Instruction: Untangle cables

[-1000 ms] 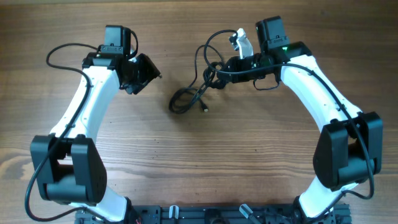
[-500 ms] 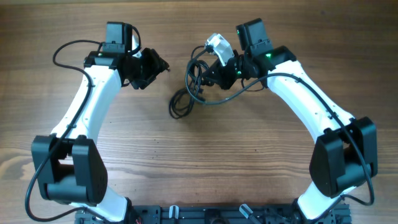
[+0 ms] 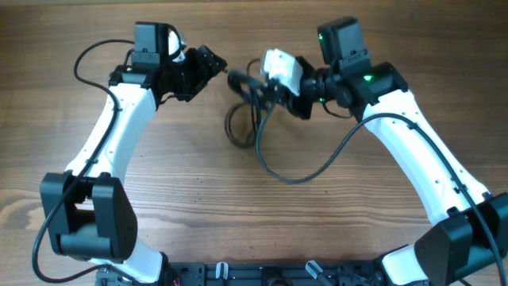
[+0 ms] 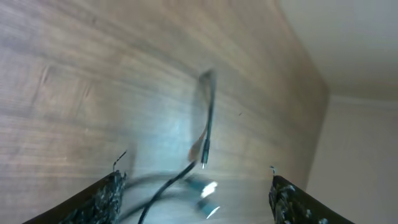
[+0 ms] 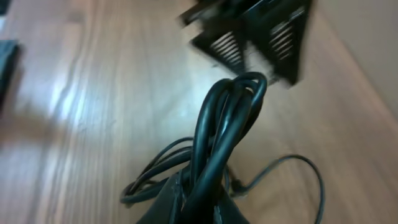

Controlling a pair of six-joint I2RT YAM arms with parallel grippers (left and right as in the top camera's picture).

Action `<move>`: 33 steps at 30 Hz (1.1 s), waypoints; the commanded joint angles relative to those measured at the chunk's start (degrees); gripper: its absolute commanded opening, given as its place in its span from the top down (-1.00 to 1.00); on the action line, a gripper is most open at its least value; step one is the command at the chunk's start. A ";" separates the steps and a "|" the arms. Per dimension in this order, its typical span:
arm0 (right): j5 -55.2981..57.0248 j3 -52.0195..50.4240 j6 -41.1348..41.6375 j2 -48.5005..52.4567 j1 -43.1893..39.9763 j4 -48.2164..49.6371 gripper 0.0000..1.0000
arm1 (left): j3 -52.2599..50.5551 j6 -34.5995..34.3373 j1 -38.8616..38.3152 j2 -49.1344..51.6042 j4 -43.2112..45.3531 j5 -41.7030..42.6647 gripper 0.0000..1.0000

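Observation:
The loops of the cables point(image 5: 229, 115) are pinched together in my right gripper, so next I set the cables down point(image 3: 251, 89) and hold them with my left gripper before I pull them apart.
The cables point(image 3: 238, 121) are thin black cords bunched together at the back middle of the wooden table. My right gripper point(image 3: 255, 87) is shut on the bunch. In the right wrist view the cables point(image 5: 229, 106) rise in a tight loop out of the right gripper point(image 5: 200, 202), and more loops trail down to the table. My left gripper point(image 3: 218, 65) stands open just left of the bunch, pointing at it. In the left wrist view the left gripper point(image 4: 199, 196) has its fingers wide apart. A blurred cable end point(image 4: 205, 146) hangs ahead of it, and a strand runs between the fingers untouched.
A long black wire point(image 3: 295, 179) sags from the right arm in a wide loop over the middle of the table. The table's far edge point(image 4: 305, 62) lies close behind the cables. In the right wrist view the left gripper's body point(image 5: 255, 37) is just beyond the loop.
My right gripper has carried the bunch leftward, drawing it up into a narrower shape. The left gripper has moved right toward it and its jaws have widened.

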 commanded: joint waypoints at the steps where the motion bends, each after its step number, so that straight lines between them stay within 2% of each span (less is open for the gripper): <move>1: 0.48 1.09 -11.15 -0.68 0.07 -2.82 0.91 | 1.07 0.35 4.42 -0.42 2.78 10.73 -0.55; 4: 13.00 1.07 -7.17 -0.55 1.86 -0.09 0.91 | 1.07 0.33 6.93 -0.42 2.86 14.01 -0.54; 7: 25.83 1.07 3.65 0.02 5.11 4.33 0.91 | 1.05 0.33 7.80 -0.42 1.99 13.75 -0.46; 11: 41.90 1.07 13.33 3.37 11.56 5.07 0.91 | 1.05 0.28 7.76 -0.42 0.85 11.37 -0.44; 13: 45.20 1.07 18.86 5.99 14.71 4.92 0.87 | 1.05 0.31 7.76 -0.42 0.39 10.88 -0.44; 14: 45.72 1.07 20.68 6.86 15.65 4.92 0.68 | 1.05 0.31 7.76 -0.42 0.02 10.56 -0.44; 15: 45.83 1.07 23.89 8.09 17.11 4.92 0.28 | 1.05 0.31 7.76 -0.42 -0.52 9.94 -0.44; 16: 45.83 1.07 26.58 8.90 18.14 4.92 -0.61 | 1.05 0.31 7.76 -0.42 -1.16 9.31 -0.44; 17: 45.81 1.07 28.35 9.29 18.67 4.94 -0.99 | 1.05 0.31 7.76 -0.42 -1.57 8.94 -0.44; 22: 45.42 1.09 37.33 9.40 17.73 5.07 -0.99 | 1.05 0.31 7.76 -0.42 -1.75 8.76 -0.44; 27: 45.57 1.25 52.57 8.70 10.73 5.11 -1.00 | 1.05 0.31 7.48 -0.39 -2.36 8.57 -0.44; 29: 42.18 1.27 57.09 7.93 4.74 5.18 -0.99 | 1.01 0.31 5.90 -0.33 -2.69 7.52 -0.43; 33: 26.36 1.25 56.61 7.85 -5.29 6.47 -1.00 | 1.01 0.35 0.57 0.02 -2.97 -0.11 -0.40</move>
